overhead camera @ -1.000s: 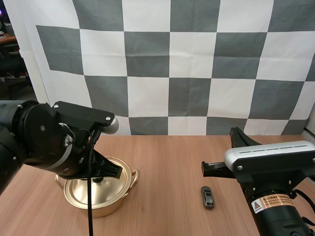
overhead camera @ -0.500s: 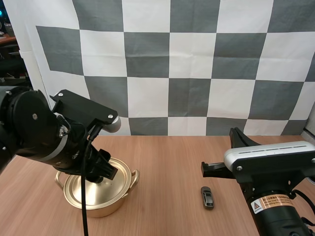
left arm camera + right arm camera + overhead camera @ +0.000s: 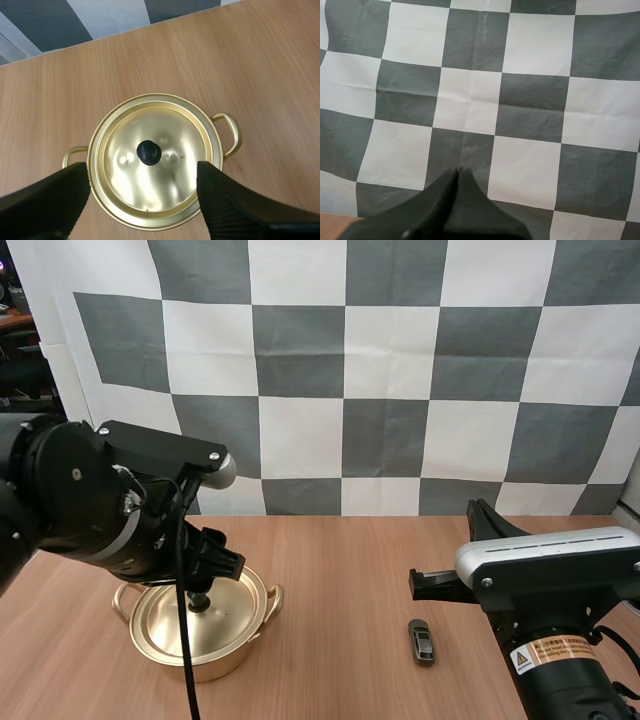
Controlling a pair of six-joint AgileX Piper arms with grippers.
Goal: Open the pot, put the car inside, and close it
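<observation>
The lid's plain rim (image 3: 136, 631) sits on the gold pot, so the lid will come off and the pot will stay behind when the robot raises the lid's knob.
A gold pot (image 3: 205, 630) stands on the table at the left, its lid (image 3: 155, 160) seated on it with a black knob (image 3: 149, 152) in the middle. My left gripper (image 3: 142, 172) hovers straight over the lid, open, its fingers (image 3: 55, 197) wide apart and holding nothing. In the high view the left gripper (image 3: 205, 580) sits just above the knob (image 3: 200, 605). A small dark toy car (image 3: 421, 640) lies on the table at the right. My right gripper (image 3: 415, 585) hangs above and behind the car; its fingers (image 3: 457, 175) lie together, shut on nothing.
The wooden table (image 3: 340, 580) has bare surface between the pot and the car. The pot's two loop handles (image 3: 230, 132) stick out to its sides. The right arm's white and black body (image 3: 550, 570) stands over the near right corner.
My left gripper has not yet gripped the lid's knob; it is wide open and has lifted a little above the pot. The lid stays on the pot. The right arm and the car have not moved.
</observation>
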